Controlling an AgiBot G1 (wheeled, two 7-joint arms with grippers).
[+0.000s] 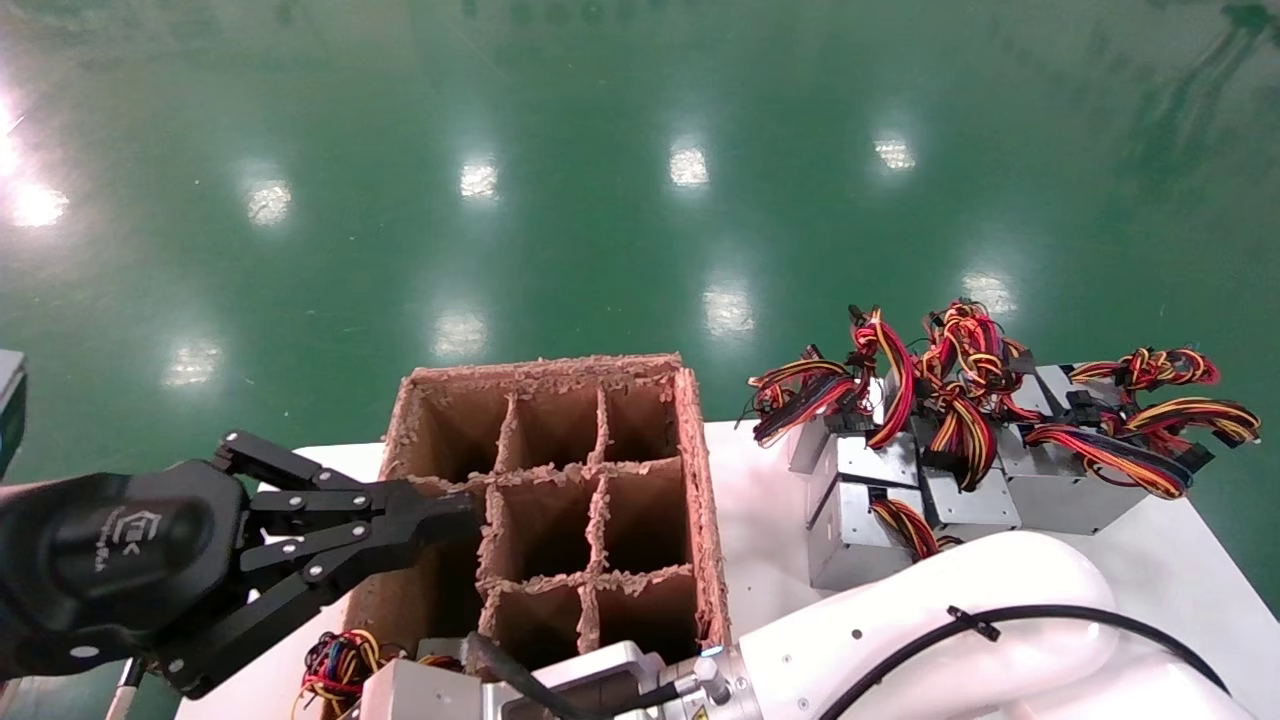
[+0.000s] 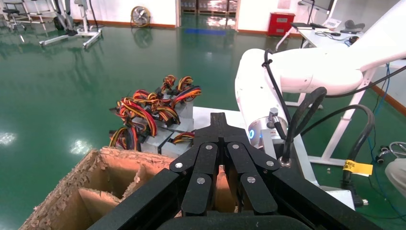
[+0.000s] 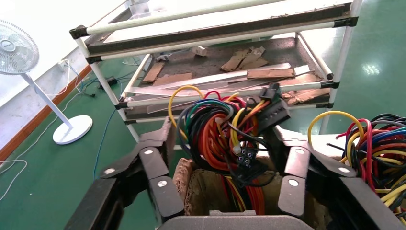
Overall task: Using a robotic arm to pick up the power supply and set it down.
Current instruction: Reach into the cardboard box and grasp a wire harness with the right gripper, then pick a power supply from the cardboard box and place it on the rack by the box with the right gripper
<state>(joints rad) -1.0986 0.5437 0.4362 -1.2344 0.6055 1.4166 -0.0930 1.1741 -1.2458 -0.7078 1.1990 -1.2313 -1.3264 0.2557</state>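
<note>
Thick wires [image 3: 245, 197] go down into the box compartment. So the wire bundle [image 3: 221, 130] will pull up a hidden power supply, hanging under it, when I lift.
Several silver-grey power supplies [image 1: 865, 520] with red, yellow and black wires lie heaped on the white table [image 1: 760, 470] to the right of the cardboard box [image 1: 700, 500]. They also show in the left wrist view as a power supply heap [image 2: 158, 139]. In the right wrist view a wire bundle [image 3: 215, 124] rises out of a box compartment, its metal body hidden. My right gripper [image 3: 221, 132] is open, one finger on each side of that bundle. Another bundle's wires [image 1: 335, 660] show at the box's near-left corner. My left gripper [image 1: 465, 508] [image 2: 219, 117] is shut, its tips over the box's left column of compartments.
The divided box stands mid-table with its ragged dividers [image 1: 595, 480] upright. My white right arm [image 1: 960, 620] crosses the table's near edge. A pipe-frame shelf rack [image 3: 215, 62] and a standing fan [image 3: 16, 50] stand on the green floor [image 1: 600, 150] beyond.
</note>
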